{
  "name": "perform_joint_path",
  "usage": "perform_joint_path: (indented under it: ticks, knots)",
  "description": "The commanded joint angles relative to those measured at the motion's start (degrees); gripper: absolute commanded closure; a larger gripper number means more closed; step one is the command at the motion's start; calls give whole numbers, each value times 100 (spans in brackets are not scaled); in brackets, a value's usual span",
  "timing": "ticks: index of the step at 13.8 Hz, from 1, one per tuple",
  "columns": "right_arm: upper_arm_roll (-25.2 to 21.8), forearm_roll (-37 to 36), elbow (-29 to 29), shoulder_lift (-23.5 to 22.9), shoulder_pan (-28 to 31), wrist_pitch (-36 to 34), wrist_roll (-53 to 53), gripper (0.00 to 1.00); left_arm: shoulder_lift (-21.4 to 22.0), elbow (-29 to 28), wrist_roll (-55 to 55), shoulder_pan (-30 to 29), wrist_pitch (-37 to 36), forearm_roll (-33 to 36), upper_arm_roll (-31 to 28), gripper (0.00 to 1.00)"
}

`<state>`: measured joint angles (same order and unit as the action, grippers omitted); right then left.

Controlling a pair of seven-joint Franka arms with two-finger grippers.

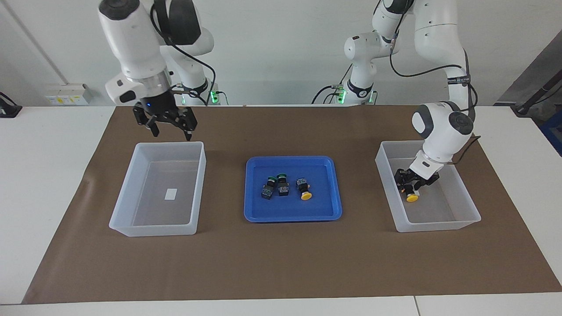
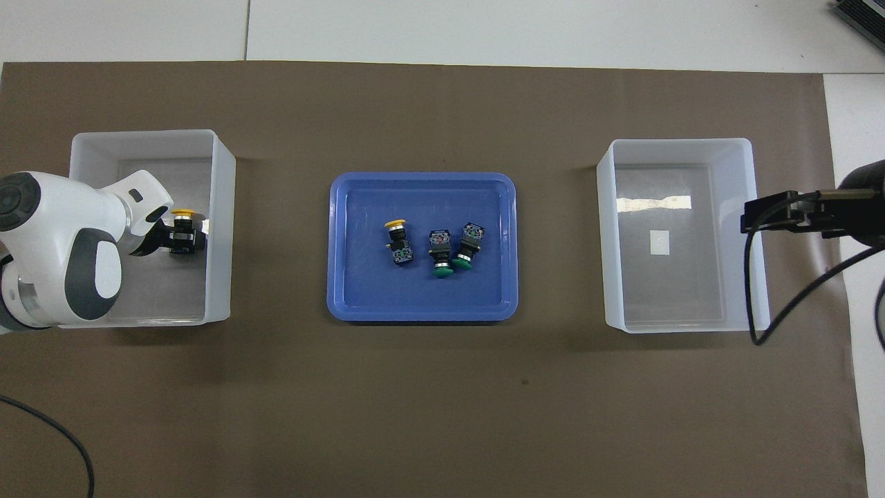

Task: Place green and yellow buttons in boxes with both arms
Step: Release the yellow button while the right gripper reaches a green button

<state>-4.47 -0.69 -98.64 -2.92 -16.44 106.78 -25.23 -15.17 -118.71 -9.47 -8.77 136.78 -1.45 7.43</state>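
My gripper will lift the slanted green button, and the straighter green button [image 2: 440, 252] should then move slightly aside and stay behind, because their green caps [image 2: 453, 267] almost touch.
A yellow button [image 1: 412, 197] [image 2: 182, 216] lies in the box [image 1: 388, 193] [image 2: 220, 228] at the left arm's end of the table. My left gripper [image 1: 413, 181] [image 2: 177, 240] is low inside that box, open, its jaws straddling the button's black body. The other box [image 1: 131, 193] [image 2: 757, 290] holds only a white label [image 1: 170, 194]. My right gripper [image 1: 172, 133] hangs open high above this box, toward its outer end, holding nothing. One yellow button [image 1: 304, 189] [image 2: 397, 241] and two green buttons [image 1: 268, 188] [image 1: 282, 184] lie in the blue tray [image 1: 325, 210] [image 2: 339, 304].
The blue tray sits between the two boxes on a brown mat [image 1: 281, 263]. The white bases of my two arms with green lights [image 1: 193, 83] [image 1: 360, 79] stand at the robots' edge of the table. A black cable [image 2: 795, 304] hangs over the empty box's outer end.
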Motion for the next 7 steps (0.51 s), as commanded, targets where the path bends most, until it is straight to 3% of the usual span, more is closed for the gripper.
perform_joint_path:
  ticks: [1, 7]
  knots:
    - [7, 148, 81, -742, -315, 849, -813, 0, 41, 644, -81, -63, -851, -22, 30, 22]
    - [7, 148, 222, -1860, -1106, 2188, -2396, 0, 199, 1894, 848, 295, -2743, -13, 135, 19]
